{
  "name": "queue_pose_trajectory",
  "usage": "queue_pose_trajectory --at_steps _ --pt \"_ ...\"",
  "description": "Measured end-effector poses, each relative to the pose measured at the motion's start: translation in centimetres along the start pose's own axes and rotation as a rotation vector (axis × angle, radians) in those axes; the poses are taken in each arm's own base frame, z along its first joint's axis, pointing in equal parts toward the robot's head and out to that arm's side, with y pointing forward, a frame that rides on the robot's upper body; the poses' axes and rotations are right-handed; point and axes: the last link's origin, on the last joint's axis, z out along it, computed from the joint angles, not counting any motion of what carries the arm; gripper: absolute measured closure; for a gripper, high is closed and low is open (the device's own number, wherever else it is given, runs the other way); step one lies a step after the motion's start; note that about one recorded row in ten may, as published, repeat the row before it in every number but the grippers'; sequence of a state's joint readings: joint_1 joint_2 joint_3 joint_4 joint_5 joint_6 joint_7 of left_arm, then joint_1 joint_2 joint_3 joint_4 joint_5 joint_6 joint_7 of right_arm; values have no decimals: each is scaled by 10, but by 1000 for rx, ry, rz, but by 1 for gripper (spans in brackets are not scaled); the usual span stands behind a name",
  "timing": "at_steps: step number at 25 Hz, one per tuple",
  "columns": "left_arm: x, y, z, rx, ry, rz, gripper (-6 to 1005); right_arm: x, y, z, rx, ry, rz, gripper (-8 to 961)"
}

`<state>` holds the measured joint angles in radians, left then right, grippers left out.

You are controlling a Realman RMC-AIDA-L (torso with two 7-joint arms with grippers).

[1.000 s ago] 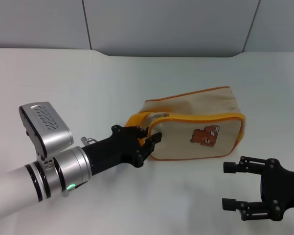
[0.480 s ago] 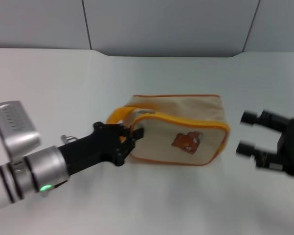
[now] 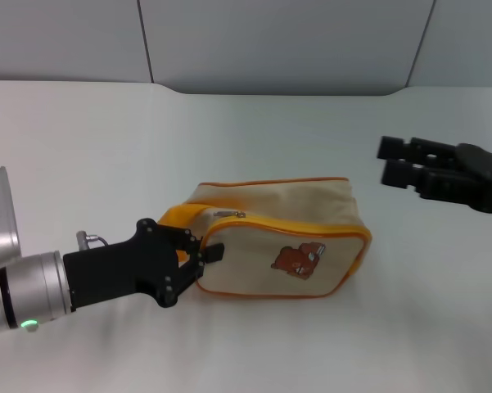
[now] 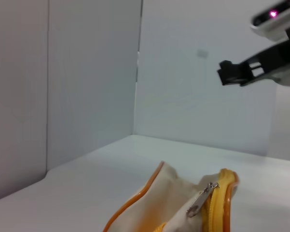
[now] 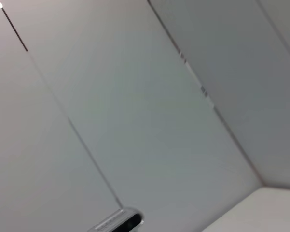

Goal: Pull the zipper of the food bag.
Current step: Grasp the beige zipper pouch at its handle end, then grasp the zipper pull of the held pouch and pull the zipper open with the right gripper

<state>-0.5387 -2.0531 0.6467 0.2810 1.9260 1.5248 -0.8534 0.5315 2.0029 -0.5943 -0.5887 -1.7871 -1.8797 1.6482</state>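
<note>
I should draw the bag a little to the left with my left gripper, which is holding the food bag's handle end [image 3: 198,237], while my right gripper moves over to the silver pull tab [image 3: 229,214].
The food bag [image 3: 303,233], beige with orange piping and a brown bear print, lies on its side on the white table. Its zipper [image 3: 228,214], a small silver pull tab, sits near the bag's left end beside the orange loop handle [image 3: 177,216]. My left gripper [image 3: 198,258] is shut on that left end of the bag at the handle. The left wrist view shows the zipper's pull tab [image 4: 199,200] on the bag's top [image 4: 171,193]. My right gripper [image 3: 390,161] is open and empty, raised in the air to the right of the bag and well apart from it.
The white table [image 3: 106,147] stretches around the bag, with a grey panelled wall [image 3: 270,41] behind it. The right wrist view shows mostly wall panels, with a silver part of my left arm at the bottom edge. The right gripper [image 4: 234,72] also shows far off in the left wrist view.
My left gripper has dragged the bag to the left and toward me. My right gripper has risen from the front right to up high at the right.
</note>
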Motion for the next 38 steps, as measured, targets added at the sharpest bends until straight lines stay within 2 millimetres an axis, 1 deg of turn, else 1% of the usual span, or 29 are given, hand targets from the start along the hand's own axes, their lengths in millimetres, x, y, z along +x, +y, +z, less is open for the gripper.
queue_pose_trajectory --at_steps 3,4,5,6,8,9,10,15,18,19,20,21,23,24,25,29,30,34,38 --pt "1 -3 -3 11 -4 18 927 -5 -3 7 -8 55 4 178" --pt "1 -6 -8 34 -3 21 927 -8 -5 10 -7 83 -68 181" --pt "1 -6 -8 34 -3 21 927 -8 -5 10 -7 83 -68 183" --pt "1 -7 -10 43 -2 22 927 -8 -5 12 -8 89 -127 185" --pt "2 -10 -14 57 0 20 926 -8 -6 15 -7 85 -270 190" --pt "2 -11 -18 62 0 16 926 -9 -7 22 2 77 -423 192" --pt "3 -12 -21 64 1 13 926 -9 -7 22 2 77 -423 194" --pt "6 -13 -29 58 17 6 926 -6 -17 40 77 71 -855 206" --pt "10 -13 -33 43 31 15 926 -6 -22 53 95 32 -1055 212" --pt "12 -11 -35 29 43 19 927 -6 -24 62 101 10 -1187 215" --pt "13 -11 -35 24 47 20 927 -5 -25 66 97 11 -1239 217" --pt "13 -11 -35 24 47 20 928 -5 -25 66 97 11 -1239 219" --pt "13 -9 -33 20 52 18 929 0 -25 75 83 20 -1343 224" --pt "12 -8 -31 21 53 16 929 6 -26 85 65 28 -1439 226" --pt "12 -8 -31 21 53 16 929 6 -26 85 65 28 -1439 228" --pt "12 -7 -29 20 55 19 929 16 -29 105 53 40 -1598 237" --pt "12 -7 -28 19 55 20 929 16 -29 105 53 40 -1598 240" --pt "12 -7 -28 21 59 19 929 25 -29 117 13 70 -1658 249" --pt "12 -7 -26 26 67 17 928 27 -28 120 -12 77 -1667 258"
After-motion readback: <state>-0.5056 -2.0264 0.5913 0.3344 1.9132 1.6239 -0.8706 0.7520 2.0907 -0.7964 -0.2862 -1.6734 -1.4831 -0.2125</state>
